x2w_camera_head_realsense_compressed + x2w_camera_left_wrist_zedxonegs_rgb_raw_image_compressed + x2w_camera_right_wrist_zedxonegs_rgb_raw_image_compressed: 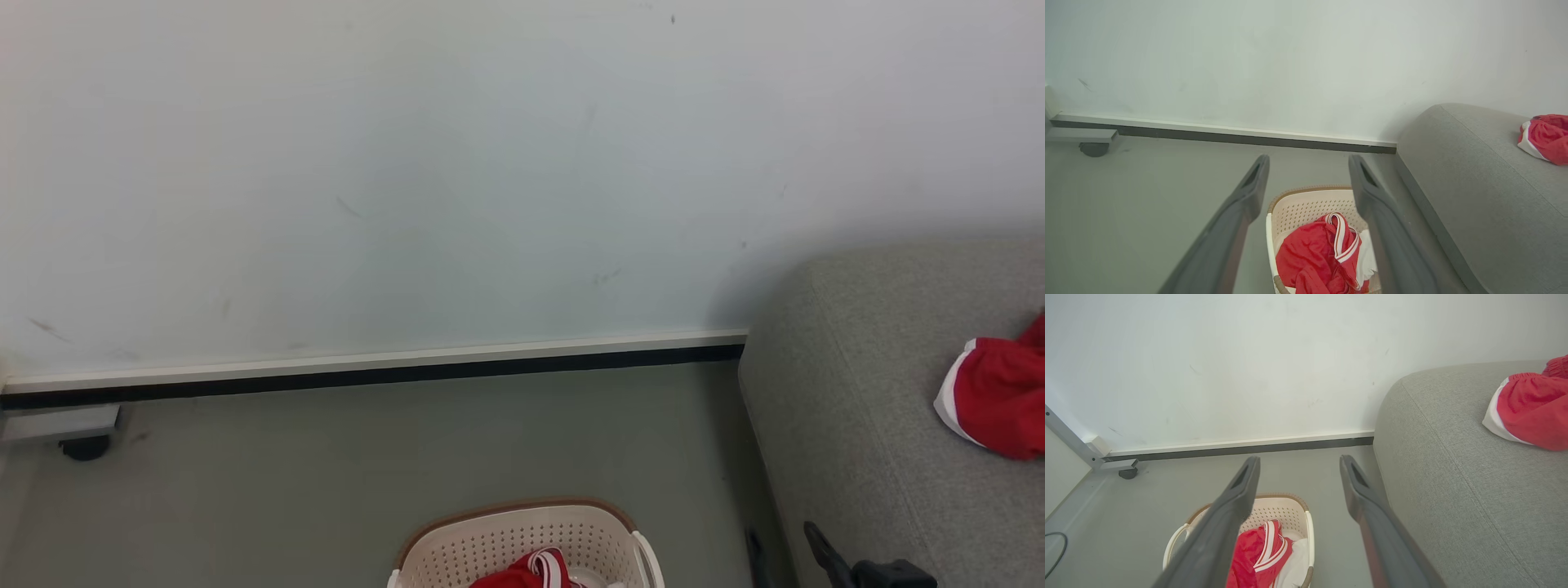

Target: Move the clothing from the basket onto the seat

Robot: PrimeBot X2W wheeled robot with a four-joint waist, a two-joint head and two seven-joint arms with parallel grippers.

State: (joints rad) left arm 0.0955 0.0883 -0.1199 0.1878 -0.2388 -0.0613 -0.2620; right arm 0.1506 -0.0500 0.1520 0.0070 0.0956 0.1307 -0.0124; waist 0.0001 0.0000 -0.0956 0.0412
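Observation:
I see the white striped band bordering both red and white cloth in the basket, so I expect the red clothing to pull the white panel along when I lift.
The cream basket with a brown rim stands on the floor at the bottom of the head view. Red clothing with white striped bands lies heaped inside it. To its right is the grey seat, and another red and white garment lies on its cushion. My left gripper hangs open above the basket with nothing between its fingers. My right gripper is open too, empty, above and right of the basket, near the seat's end. Its dark fingers show beside the seat's corner.
A pale wall with a white and black baseboard runs behind the basket. A grey metal frame on a caster stands at the far left. A dark cable of my left arm hangs in the air at the left of the right wrist view.

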